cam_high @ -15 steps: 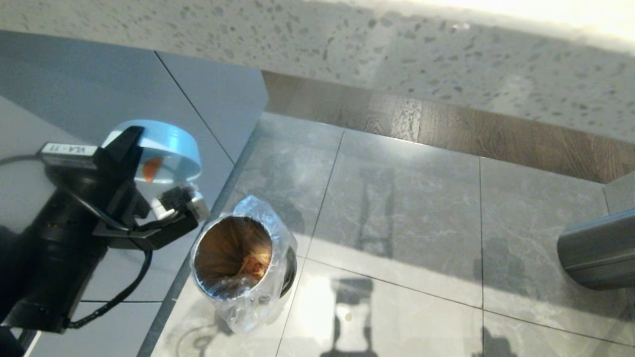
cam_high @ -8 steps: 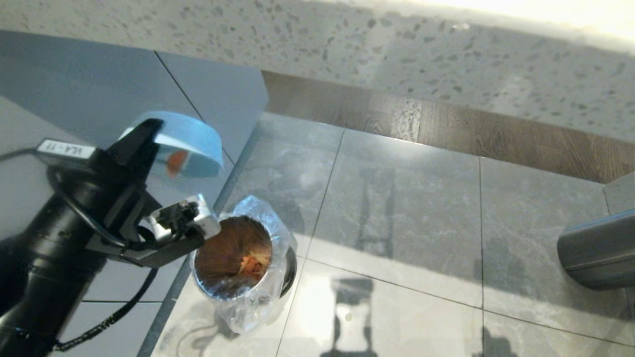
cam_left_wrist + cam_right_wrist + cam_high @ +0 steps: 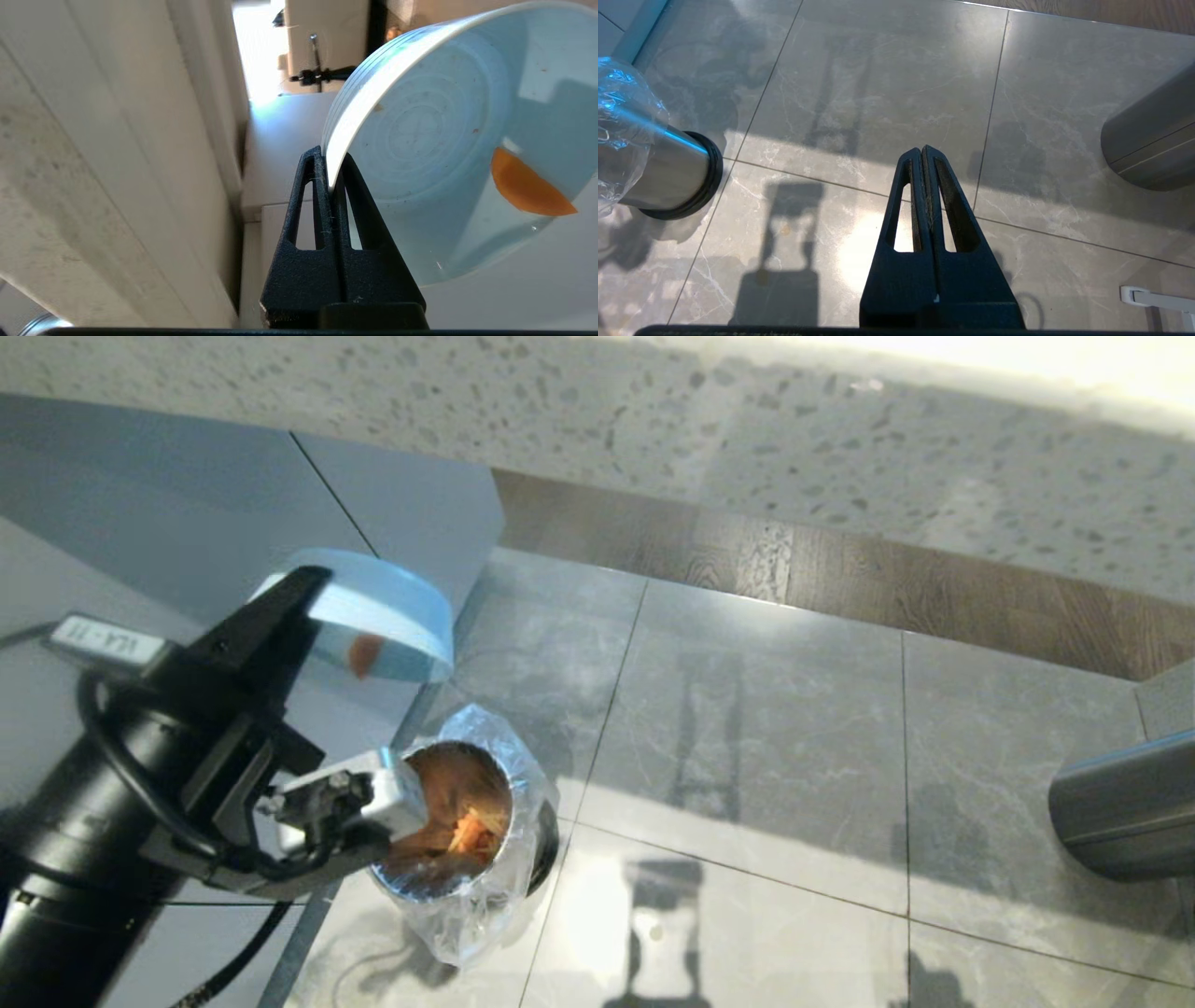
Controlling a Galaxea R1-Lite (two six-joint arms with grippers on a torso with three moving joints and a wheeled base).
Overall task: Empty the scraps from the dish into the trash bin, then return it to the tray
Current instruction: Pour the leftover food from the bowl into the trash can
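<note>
One orange chunk (image 3: pixel 364 655) is still stuck inside the tipped dish, so the robot's left gripper should shake the chunk loose into the trash bin (image 3: pixel 465 805) before it returns the dish.
My left gripper (image 3: pixel 313 586) is shut on the rim of the dish (image 3: pixel 383 607), a light-blue bowl tipped onto its side in the air. One orange chunk (image 3: pixel 528 186) of the scraps clings to the dish's (image 3: pixel 434 154) pale inside; the left gripper (image 3: pixel 329 172) pinches the rim edge. The trash bin (image 3: pixel 527 784), shiny metal with a crinkly clear liner, stands on the floor just below and right of the dish. Orange scraps (image 3: pixel 464 835) lie inside it. My right gripper (image 3: pixel 922 151) hangs shut and empty above floor tiles, right of the trash bin (image 3: pixel 663 177). The tray is out of view.
A grey cabinet face (image 3: pixel 187 495) rises behind my left arm. A larger dark-grey bin (image 3: pixel 1130 812) lies at the right edge, seen also as the dark-grey bin (image 3: pixel 1153 144). Grey floor tiles (image 3: pixel 766 756) spread between the two bins.
My left arm has swung the dish to the right, closer to the trash bin. The wrist camera housing now overlaps the bin's rim. The right arm has not moved.
</note>
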